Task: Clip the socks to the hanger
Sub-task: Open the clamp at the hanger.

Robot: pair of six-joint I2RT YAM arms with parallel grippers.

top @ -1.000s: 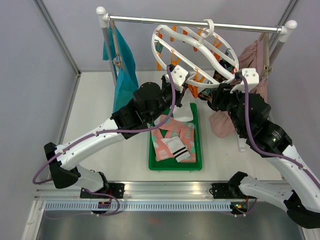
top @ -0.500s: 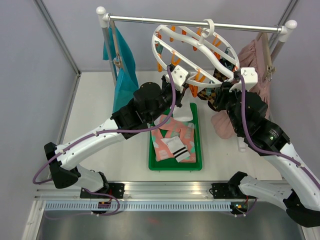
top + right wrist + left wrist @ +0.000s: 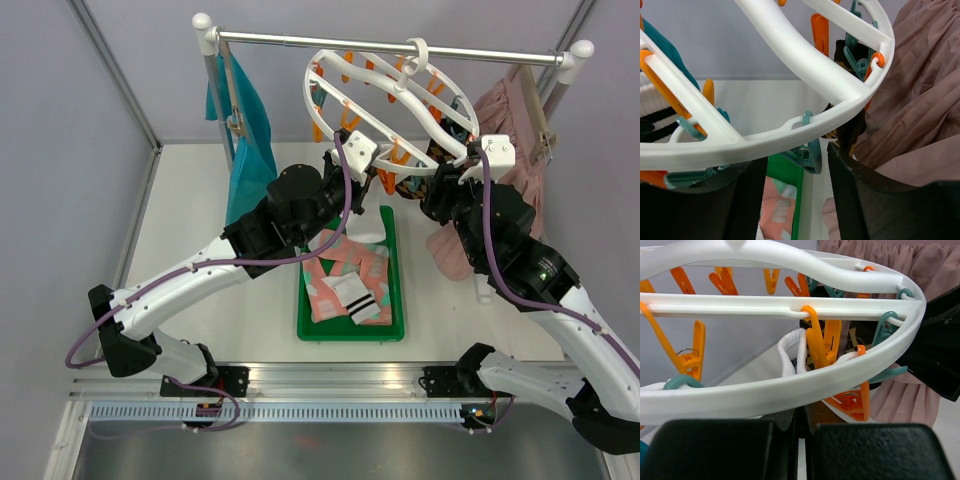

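The teal clip (image 3: 806, 152) hangs loosely and at a slant between the right gripper's fingers, and they should pinch its sides (image 3: 815, 156) squarely before the left gripper brings the white sock.
The hanger (image 3: 308, 85), a round white ring with orange and teal clips, hangs tilted from the rail. My left gripper (image 3: 383, 183) sits just under its near rim (image 3: 790, 385), jaws shut (image 3: 802, 425). A brown patch shows past the tips; I cannot tell if anything is pinched. An orange clip (image 3: 820, 342) hangs beside a white sock cuff (image 3: 792, 352). My right gripper (image 3: 432, 190) is open (image 3: 795, 190) below the rim (image 3: 790, 50), its fingers either side of a teal clip (image 3: 812, 150) without touching it. An argyle sock (image 3: 845, 125) hangs by the right finger. More socks (image 3: 345, 280) lie in the tray.
A green tray (image 3: 303, 310) sits between the arms on the white table. A teal garment (image 3: 245, 150) hangs at the rail's left end and a dusty-pink skirt (image 3: 510, 130) at its right, close behind my right arm. The rail (image 3: 300, 40) spans the back.
My right arm has shifted slightly left, closer under the ring, and its jaws narrowed a little. The left arm and the socks in the tray stay put.
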